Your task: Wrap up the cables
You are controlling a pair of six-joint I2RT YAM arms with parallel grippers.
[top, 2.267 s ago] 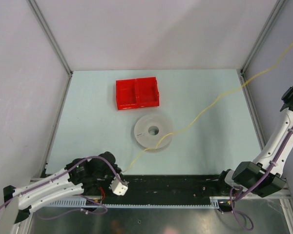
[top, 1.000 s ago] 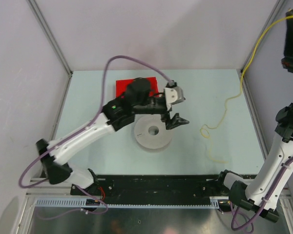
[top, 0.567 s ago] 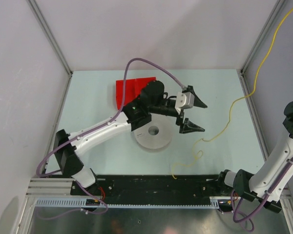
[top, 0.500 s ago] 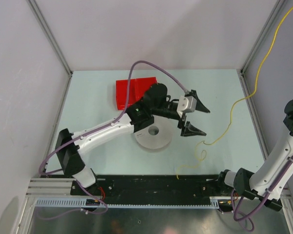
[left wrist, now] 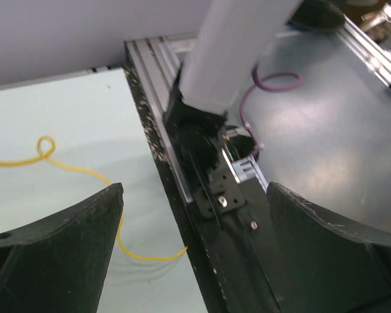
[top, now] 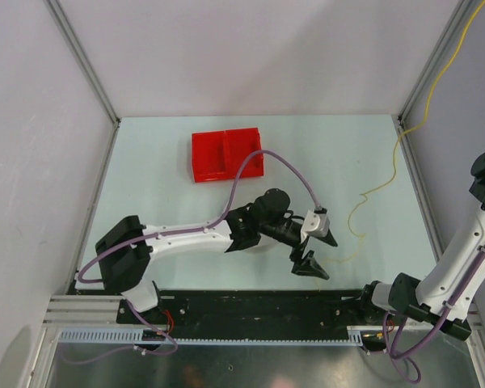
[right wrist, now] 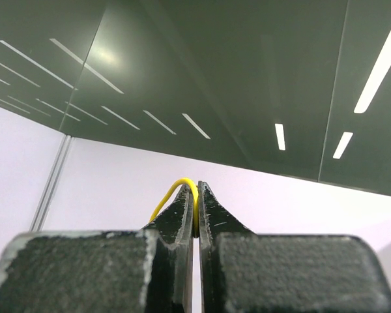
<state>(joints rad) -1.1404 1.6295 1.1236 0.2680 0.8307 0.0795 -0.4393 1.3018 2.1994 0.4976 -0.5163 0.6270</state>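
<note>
Next, my right gripper lowers the cable and passes it to my left gripper, because it now holds the cable high, far from my open left gripper.
The cable is a thin yellow wire that hangs from the top right corner and trails in kinks over the table. Its free end lies on the table against the black rail. My left gripper is raised over that end, open, nothing held. In the left wrist view the left gripper has the wire passing behind its left finger. My right gripper is raised high, out of the top view, and shut on the cable, which loops over its tip.
A red two-compartment tray sits at the back of the table. The black rail runs along the near edge, with the right arm's base just beyond my left gripper. The right arm stands along the right wall.
My left arm swung from the table's middle down toward the near rail and lowered over the cable's end. The cable's slack shifted and its end slid toward the right.
</note>
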